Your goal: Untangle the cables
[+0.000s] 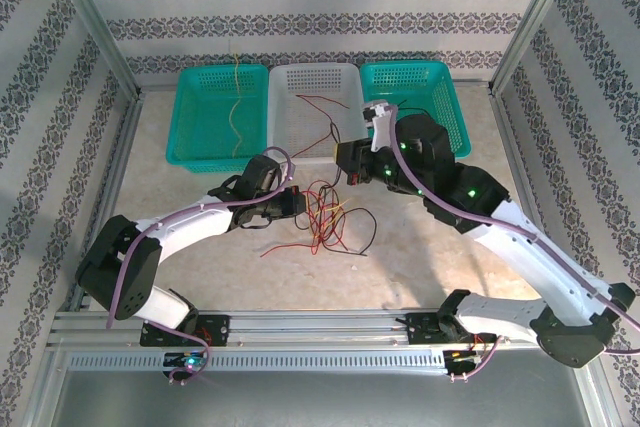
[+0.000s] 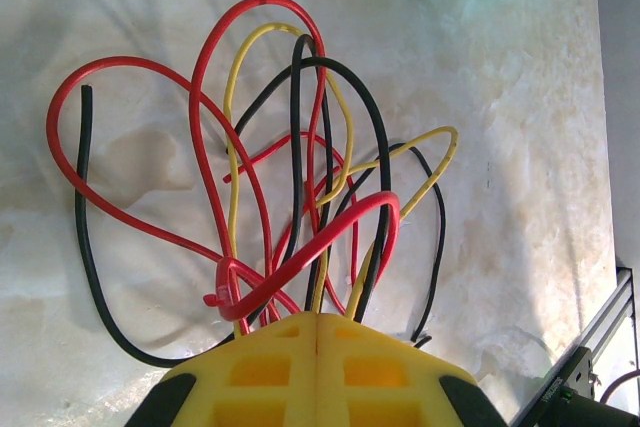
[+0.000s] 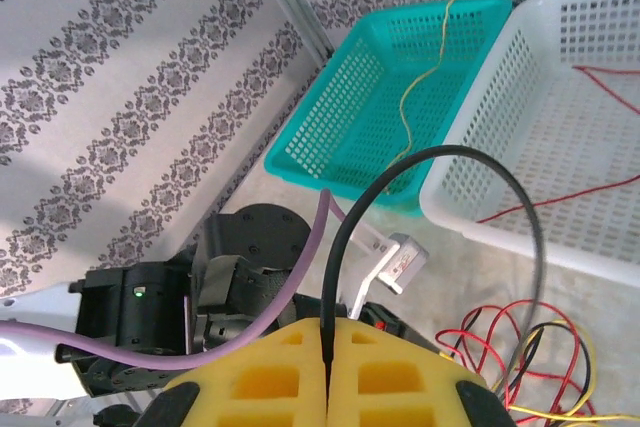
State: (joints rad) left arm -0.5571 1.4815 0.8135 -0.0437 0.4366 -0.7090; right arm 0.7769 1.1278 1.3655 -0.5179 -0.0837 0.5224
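A single black cable (image 3: 448, 151) is in my right gripper's fingers, so my right gripper should continue going to the teal basket (image 1: 412, 108) that holds black cable and let go there.
A tangle of red, yellow and black cables (image 1: 325, 217) lies on the table between the two arms. My left gripper (image 1: 296, 203) is at the tangle's left edge. In the left wrist view its yellow jaws (image 2: 317, 319) are closed, and the cables (image 2: 300, 177) converge and pass under their tips. My right gripper (image 1: 347, 163) hovers above the tangle, in front of the white basket. It is shut (image 3: 328, 327) on a single black cable (image 3: 440, 153) that arcs up and then down to the tangle (image 3: 520, 347).
Three baskets line the back: teal (image 1: 200, 117) holding a yellow cable (image 1: 236, 107), white (image 1: 290, 97) holding red cable (image 1: 325, 112), and teal (image 1: 445, 97) behind the right arm. The left arm's wrist (image 3: 200, 297) sits close below the right gripper.
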